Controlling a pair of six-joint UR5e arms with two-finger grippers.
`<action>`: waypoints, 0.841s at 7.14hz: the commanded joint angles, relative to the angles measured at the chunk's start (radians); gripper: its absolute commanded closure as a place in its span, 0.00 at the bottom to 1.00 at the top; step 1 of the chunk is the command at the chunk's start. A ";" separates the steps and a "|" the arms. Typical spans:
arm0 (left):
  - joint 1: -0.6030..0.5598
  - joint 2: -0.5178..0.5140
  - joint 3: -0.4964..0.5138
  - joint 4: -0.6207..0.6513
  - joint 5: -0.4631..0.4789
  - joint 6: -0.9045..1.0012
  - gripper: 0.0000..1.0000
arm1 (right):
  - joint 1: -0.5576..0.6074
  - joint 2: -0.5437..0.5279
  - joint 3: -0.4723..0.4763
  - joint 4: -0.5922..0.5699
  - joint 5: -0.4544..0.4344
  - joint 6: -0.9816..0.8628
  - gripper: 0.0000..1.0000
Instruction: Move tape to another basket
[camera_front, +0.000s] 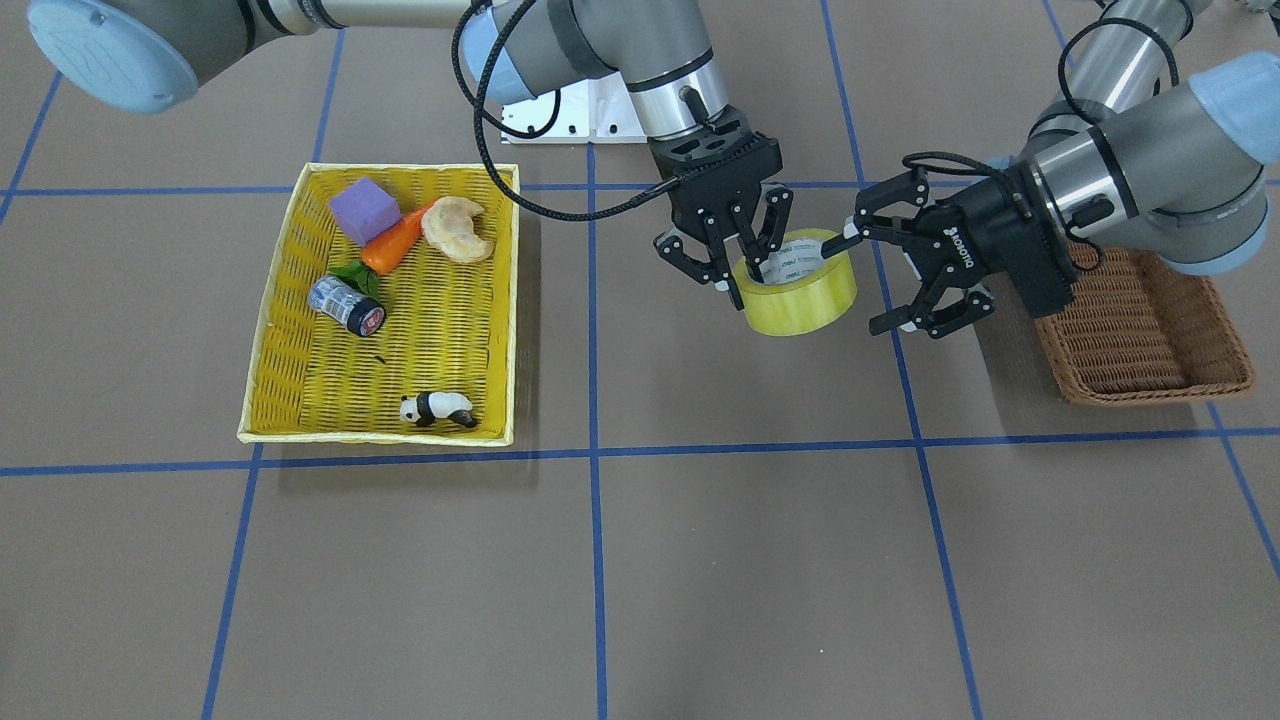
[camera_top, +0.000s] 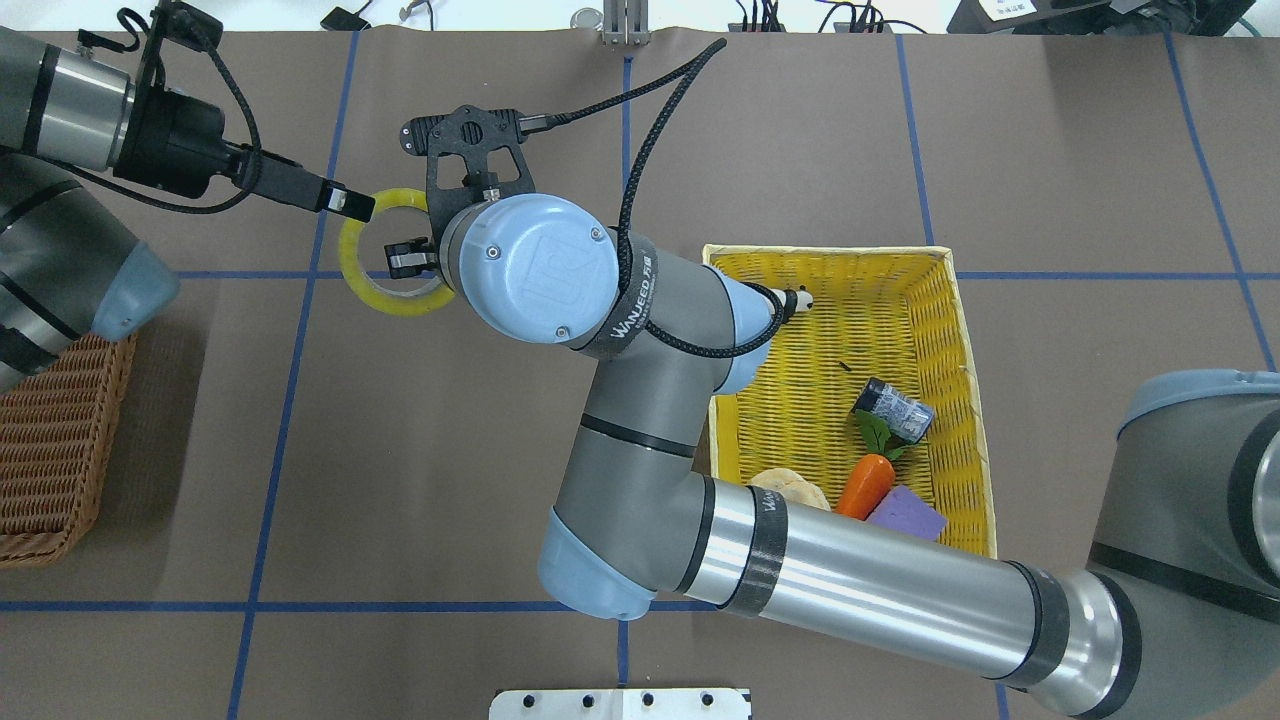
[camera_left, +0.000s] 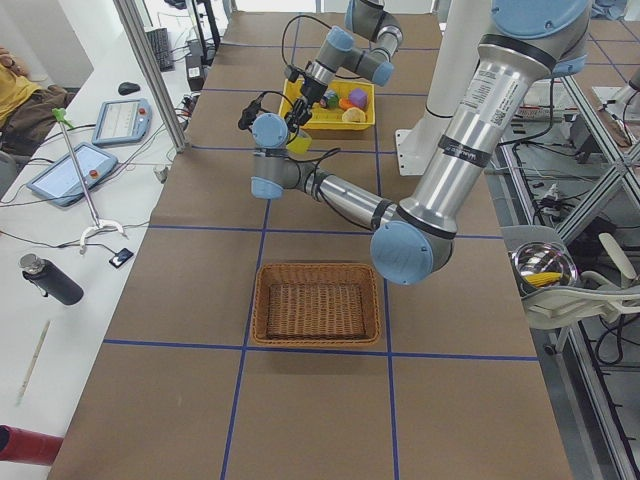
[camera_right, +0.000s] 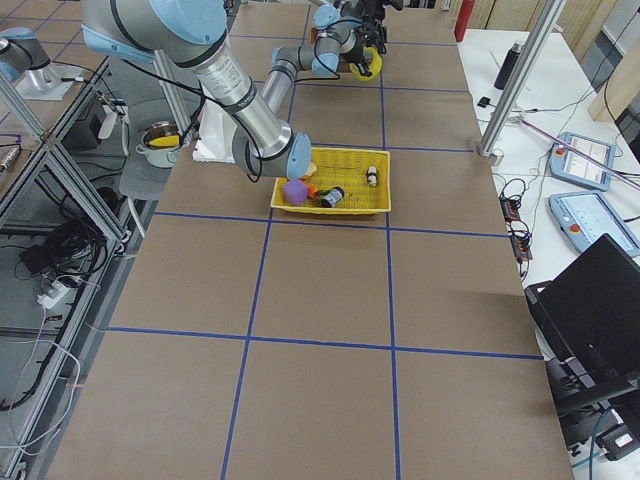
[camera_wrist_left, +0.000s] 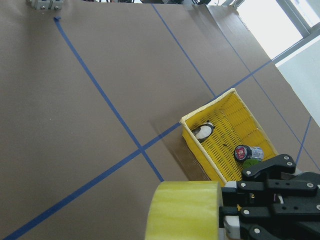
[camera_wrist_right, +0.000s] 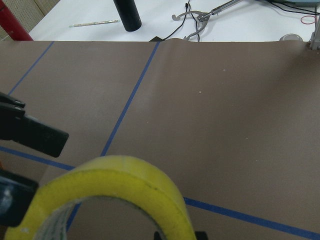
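My gripper will find the bottom's hidden part empty when it carries the tape over, because the brown basket's visible bottom (camera_front: 1128, 326) is clear wicker.
The yellowish tape roll (camera_front: 805, 295) hangs above the table between the two baskets. My right gripper (camera_front: 748, 272) is shut on the tape's wall, one finger inside the white core and one outside. My left gripper (camera_front: 865, 283) is open beside the tape, and its fingers (camera_front: 850, 238) straddle the roll's edge on the brown basket's side. The tape also shows in the overhead view (camera_top: 352, 268), the left wrist view (camera_wrist_left: 182, 210) and the right wrist view (camera_wrist_right: 120, 172). The dark brown wicker basket (camera_front: 1140, 330) lies under my left arm and holds nothing that I can see.
The yellow woven basket (camera_front: 270, 300) holds a purple block (camera_front: 364, 210), a carrot (camera_front: 395, 243), a croissant (camera_front: 456, 229), a small jar (camera_front: 346, 305) and a panda figure (camera_front: 438, 408). Blue tape lines cross the brown tabletop.
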 joint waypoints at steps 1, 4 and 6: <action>0.019 -0.001 0.003 -0.002 0.000 0.000 0.13 | -0.001 0.001 0.000 0.000 0.001 -0.001 1.00; 0.029 -0.002 0.003 -0.006 -0.002 0.000 1.00 | -0.001 0.000 0.000 0.032 -0.004 0.009 0.83; 0.029 -0.001 0.003 -0.008 -0.003 -0.002 1.00 | -0.001 -0.041 0.005 0.115 -0.008 0.004 0.00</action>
